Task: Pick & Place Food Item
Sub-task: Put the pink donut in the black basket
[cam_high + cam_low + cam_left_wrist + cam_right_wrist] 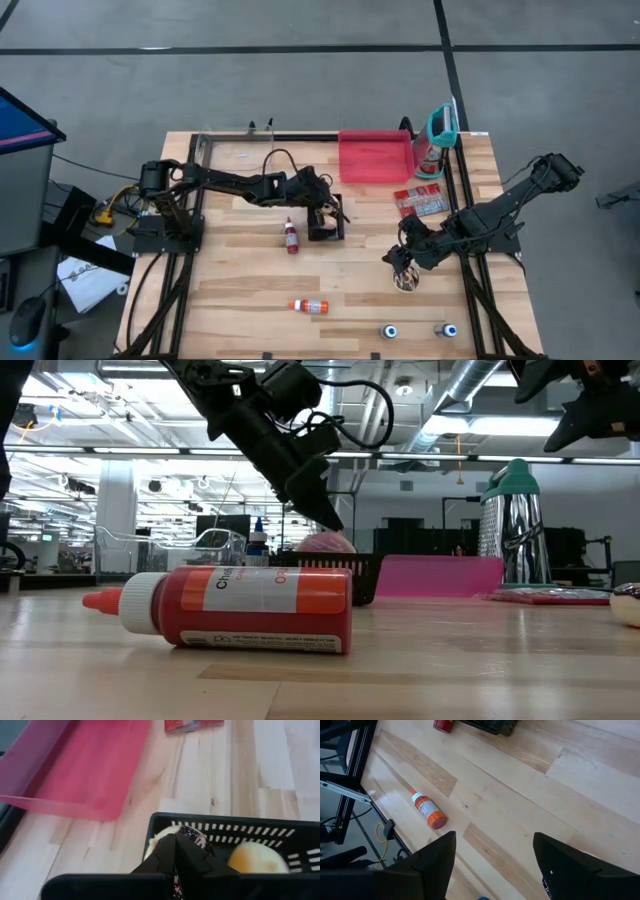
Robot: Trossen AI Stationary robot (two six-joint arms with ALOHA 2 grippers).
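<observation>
The robot's left gripper should leave the speckled piece alone, take hold of the bun [265,864] and flip it pink side up, because the yellowish bun shows its pale bottom side [259,858].
A black slatted basket [326,226] stands mid-table with food in it: a pale piece with a dark speckled top [192,834] and a yellowish bun [255,858]. My left gripper [175,845] is shut, its tips just above the basket's food; in the low view the left gripper [332,520] slants down over a pinkish piece [325,542]. My right gripper [495,860] hangs open above the table's near right. A round speckled food item [405,281] lies on the wood below it. A pink tray [375,155] sits at the far edge. My left gripper slants down from the table's left into the basket with its fingers [165,857] shut together. Their tips stand right at the speckled piece [196,836]. I cannot tell whether they touch it.
A red bottle [291,237] lies on its side left of the basket. An orange-labelled bottle [310,305] lies on its side near the front. A red packet [420,202] and a steel grater [440,135] are at the far right. Two small round things [390,330] lie near the front edge.
</observation>
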